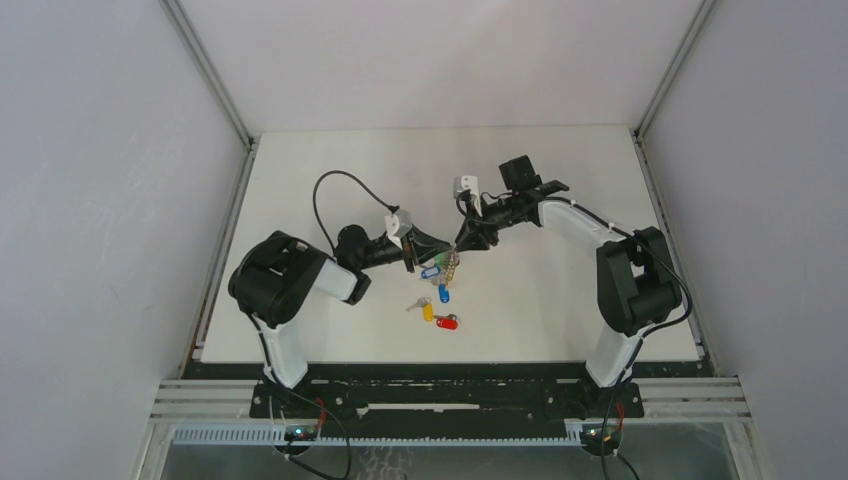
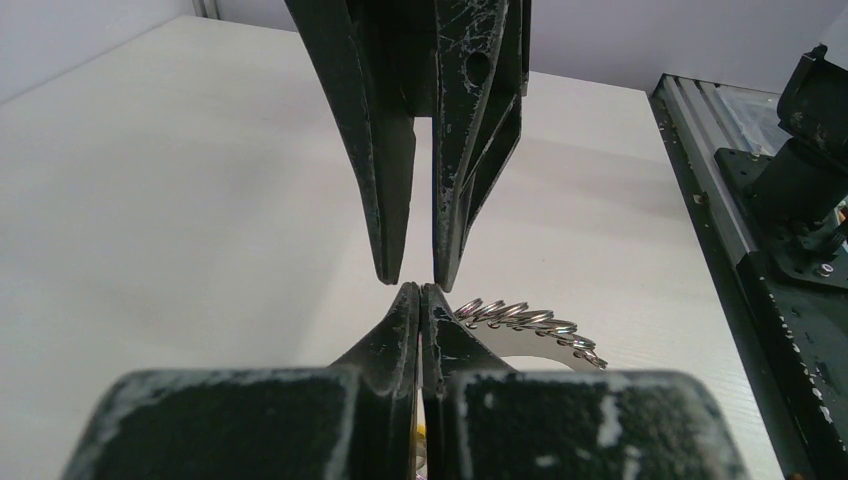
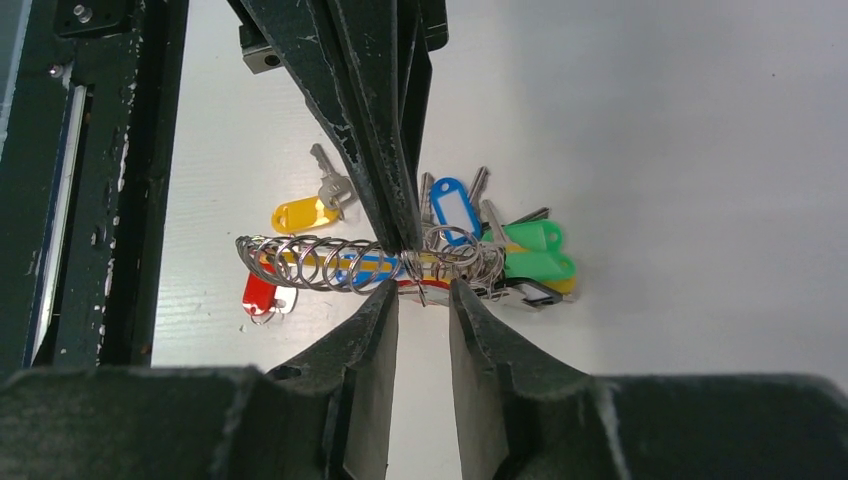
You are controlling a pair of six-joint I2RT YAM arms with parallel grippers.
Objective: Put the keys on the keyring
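Note:
Only a short wire end of the keyring [image 3: 420,294] sticks out past my left gripper's fingers. Next, my right gripper pinches it while my left gripper grips farther back.
The keyring [image 1: 443,268] hangs above the table between both grippers. It is a silver ring with a coil of small rings [image 3: 300,262], green tags [image 3: 535,262], a blue tag [image 3: 450,205] and a yellow band. My left gripper [image 1: 428,252] is shut on the keyring, its tips pinching the ring from above in the right wrist view. My right gripper [image 3: 420,291] stands open, tip to tip with the left one, just short of the ring. Two loose keys lie on the table: one with a yellow tag [image 1: 427,311] and one with a red tag [image 1: 447,322].
The white table [image 1: 560,300] ends in a dark rail along its near edge [image 1: 450,372]. Grey walls and metal posts close in the left, right and back sides. A black cable [image 1: 325,190] loops above the left arm.

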